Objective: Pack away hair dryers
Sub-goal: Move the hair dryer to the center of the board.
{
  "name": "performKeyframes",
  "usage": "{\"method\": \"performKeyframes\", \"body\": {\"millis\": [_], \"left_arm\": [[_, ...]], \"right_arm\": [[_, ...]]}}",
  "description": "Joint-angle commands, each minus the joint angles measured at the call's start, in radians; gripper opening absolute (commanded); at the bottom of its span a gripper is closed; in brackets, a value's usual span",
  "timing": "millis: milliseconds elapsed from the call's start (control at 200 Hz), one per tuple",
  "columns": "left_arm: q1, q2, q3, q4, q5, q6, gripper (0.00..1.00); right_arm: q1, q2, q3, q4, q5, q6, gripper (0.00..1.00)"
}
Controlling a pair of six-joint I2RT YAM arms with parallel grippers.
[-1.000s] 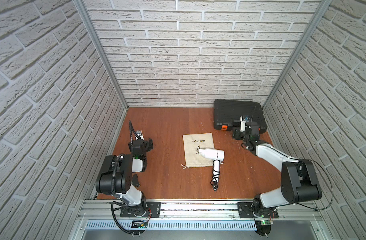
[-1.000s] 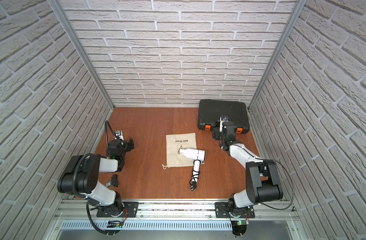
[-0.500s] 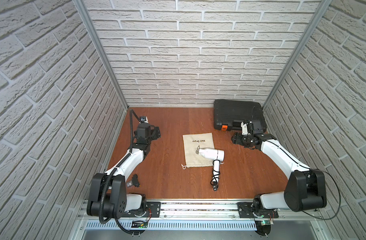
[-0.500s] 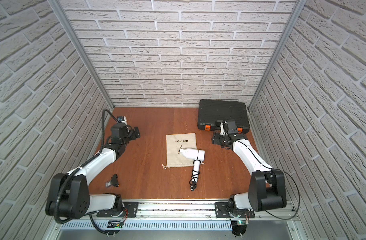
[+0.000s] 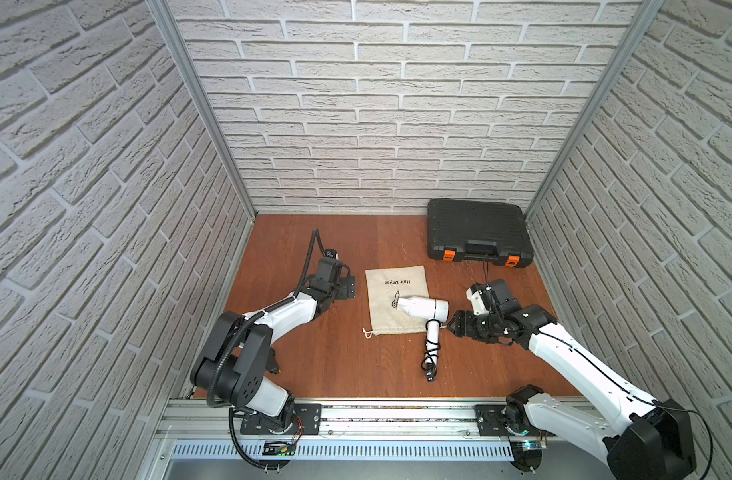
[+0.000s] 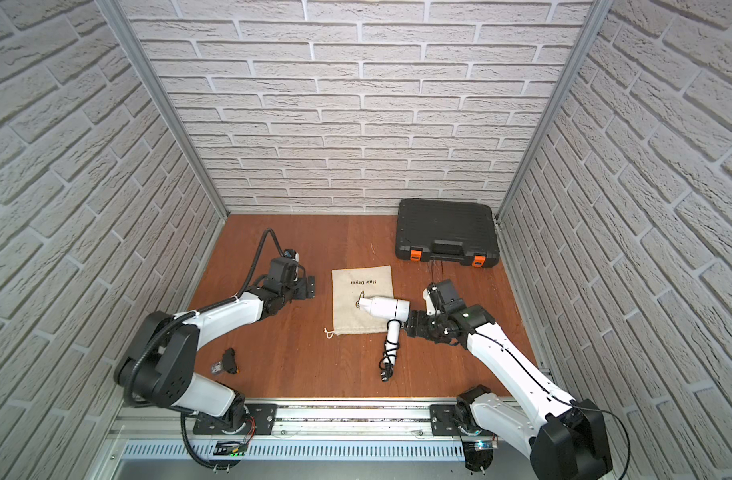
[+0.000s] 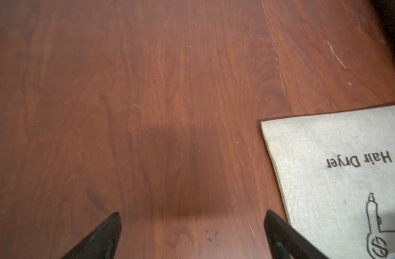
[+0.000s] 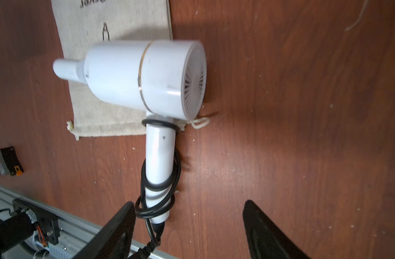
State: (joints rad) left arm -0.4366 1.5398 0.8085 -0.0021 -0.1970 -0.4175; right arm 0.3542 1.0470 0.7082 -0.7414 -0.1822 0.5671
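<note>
The hair dryer's body lies across the bag [image 5: 417, 307], so my right gripper should raise the dryer by its handle [image 5: 432, 338] and my left gripper should take its body.
A white hair dryer [image 5: 422, 308] [image 6: 387, 309] lies on its side on the wooden floor. Its nozzle rests on a beige cloth bag [image 5: 381, 318] [image 6: 349, 309] printed "Hair Dryer". A black cord [image 5: 429, 358] is coiled round the dryer's handle. My right gripper [image 5: 455, 325] [image 6: 410, 326] is just right of the handle, open and holding nothing. In the right wrist view the dryer [image 8: 145, 76] lies in the left half, and the handle's cord-wrapped end sits beside one fingertip of the gripper [image 8: 189, 205]. My left gripper [image 5: 347, 286] [image 7: 192, 216] is open over bare floor, left of the bag [image 7: 337, 179].
A shut black case [image 5: 476, 232] [image 6: 445, 228] with orange latches lies at the back right corner. A small black part [image 6: 229, 360] lies on the floor near the left arm's base. Brick walls close three sides. A metal rail [image 5: 376, 415] runs along the front.
Both arms have unfolded and reached inward. The right gripper has come from beside the case down to the dryer's handle. The left gripper has moved toward the bag's left edge.
</note>
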Motion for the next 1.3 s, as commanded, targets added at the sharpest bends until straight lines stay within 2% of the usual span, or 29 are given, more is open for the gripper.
{"method": "performKeyframes", "body": {"millis": [0, 245, 535, 655, 900, 1180, 1295], "left_arm": [[-0.034, 0.057, 0.08, -0.023, 0.031, -0.004, 0.98], [-0.087, 0.153, 0.167, -0.056, 0.029, -0.02, 0.98], [-0.109, 0.18, 0.196, -0.084, 0.015, -0.039, 0.98], [-0.113, 0.181, 0.197, -0.107, -0.01, -0.041, 0.98], [-0.108, 0.172, 0.195, -0.163, -0.082, -0.071, 0.98], [-0.07, 0.138, 0.16, -0.224, -0.132, -0.179, 0.98], [-0.058, 0.101, 0.145, -0.23, -0.136, -0.196, 0.98]], "right_arm": [[0.043, 0.018, -0.004, 0.019, -0.01, 0.027, 0.77], [0.11, 0.171, 0.023, 0.121, -0.02, 0.045, 0.77], [0.159, 0.419, 0.138, 0.195, -0.027, 0.032, 0.74], [0.176, 0.502, 0.19, 0.2, -0.002, 0.015, 0.71], [0.183, 0.661, 0.344, 0.204, 0.028, -0.055, 0.5], [0.192, 0.826, 0.562, 0.202, 0.034, -0.114, 0.46], [0.192, 0.847, 0.603, 0.206, 0.047, -0.141, 0.47]]}}
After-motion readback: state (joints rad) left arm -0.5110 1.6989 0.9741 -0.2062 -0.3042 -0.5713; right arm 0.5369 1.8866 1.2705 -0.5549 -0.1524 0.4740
